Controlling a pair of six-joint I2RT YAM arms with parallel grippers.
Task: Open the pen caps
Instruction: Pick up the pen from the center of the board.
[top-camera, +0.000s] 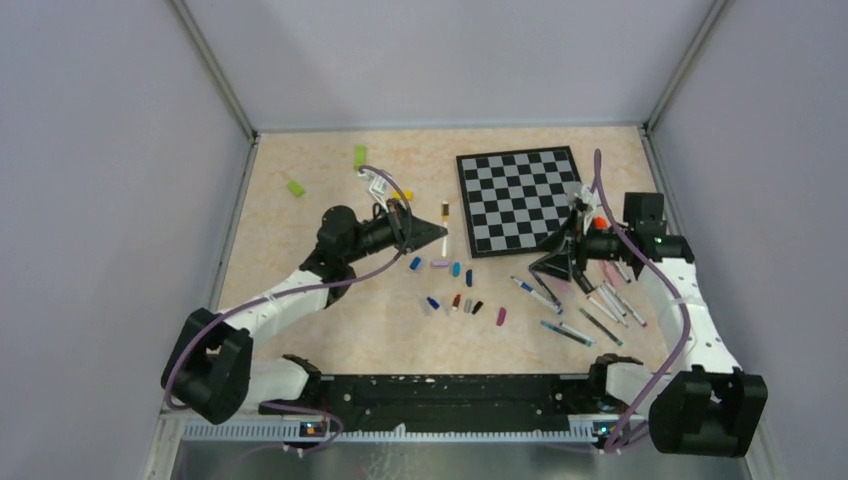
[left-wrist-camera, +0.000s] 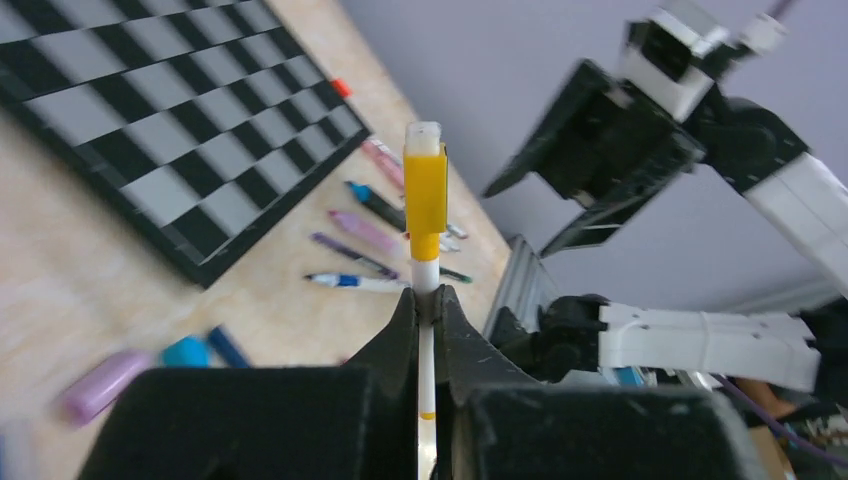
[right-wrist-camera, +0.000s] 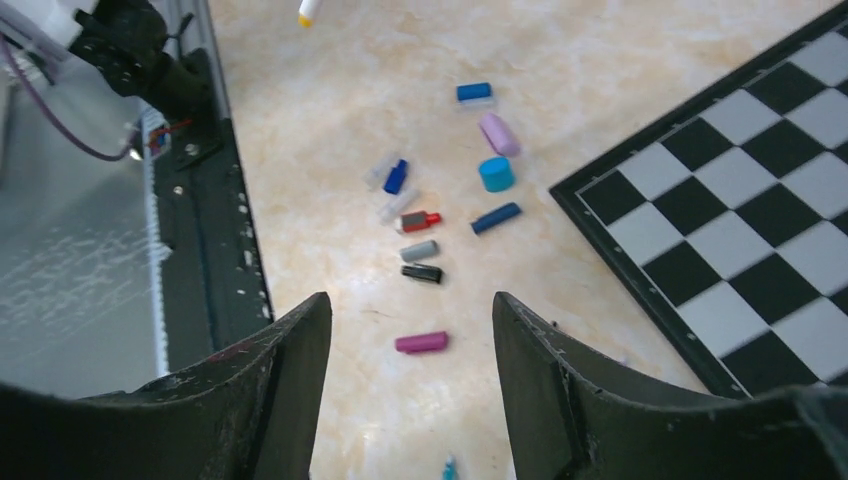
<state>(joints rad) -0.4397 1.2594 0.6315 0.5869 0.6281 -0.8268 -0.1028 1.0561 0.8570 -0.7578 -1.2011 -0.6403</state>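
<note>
The white pen's body (left-wrist-camera: 426, 276) has my left gripper on it, so my right gripper should hold the pen before my left gripper goes to the yellow cap (left-wrist-camera: 426, 192).
My left gripper (top-camera: 441, 233) is shut on a white pen (left-wrist-camera: 425, 285) whose yellow cap (left-wrist-camera: 425, 190) sticks out past the fingertips; the cap is on the pen. My right gripper (top-camera: 552, 267) is open and empty, hovering over the table with a magenta cap (right-wrist-camera: 421, 343) lying below, between its jaws. Several loose pen caps (top-camera: 455, 285) lie mid-table: black (right-wrist-camera: 422, 273), grey (right-wrist-camera: 419, 250), red (right-wrist-camera: 424, 220), blue (right-wrist-camera: 396, 176), teal (right-wrist-camera: 495, 173). Several pens (top-camera: 590, 310) lie under and beside the right gripper; they also show in the left wrist view (left-wrist-camera: 355, 282).
A chessboard (top-camera: 520, 198) lies at the back right, near the right gripper; it also shows in the right wrist view (right-wrist-camera: 740, 200). Two green blocks (top-camera: 360, 155) (top-camera: 295, 188) and a yellow block (top-camera: 402, 194) sit at the back left. Grey walls enclose the table.
</note>
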